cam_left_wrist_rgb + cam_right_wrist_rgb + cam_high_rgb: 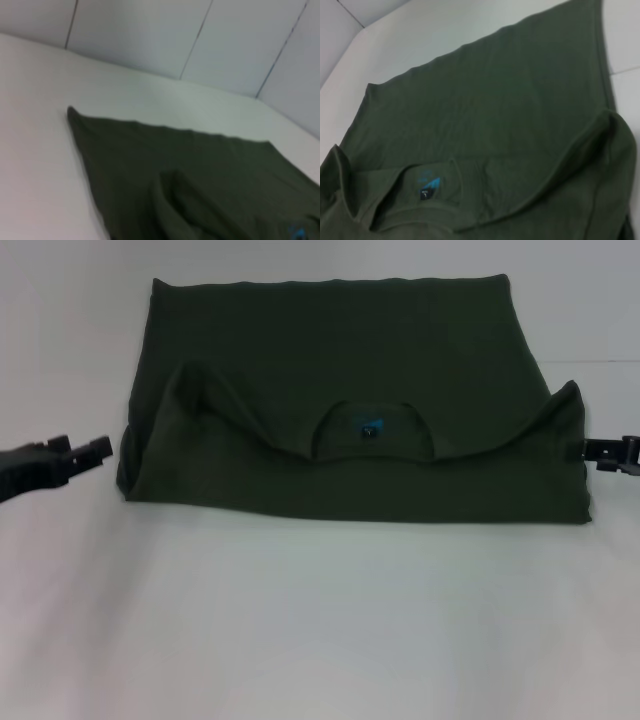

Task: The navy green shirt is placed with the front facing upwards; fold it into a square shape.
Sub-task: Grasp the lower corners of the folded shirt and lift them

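Note:
I should lower my left gripper next until its open fingers can close on the left end of the shirt's near fold (137, 486), because that end still lies well below them.
The navy green shirt (330, 350) lies on the white table (320, 620), with its near part doubled back over itself. The collar opening with the small blue mark (370, 427) faces up, and both near corners stand up in peaks. The chest lettering is hidden. My left gripper (95, 448) is open well above the table by the shirt's left edge, clear of the cloth. My right gripper (610, 453) is at the shirt's right edge, against the cloth below the raised corner. The shirt also shows in the left wrist view (200, 170) and in the right wrist view (495, 115), where the blue mark and tag (427, 182) show inside the collar.
The white table stretches wide in front of the shirt and to both sides. A pale panelled wall (200, 30) stands behind the table's far edge.

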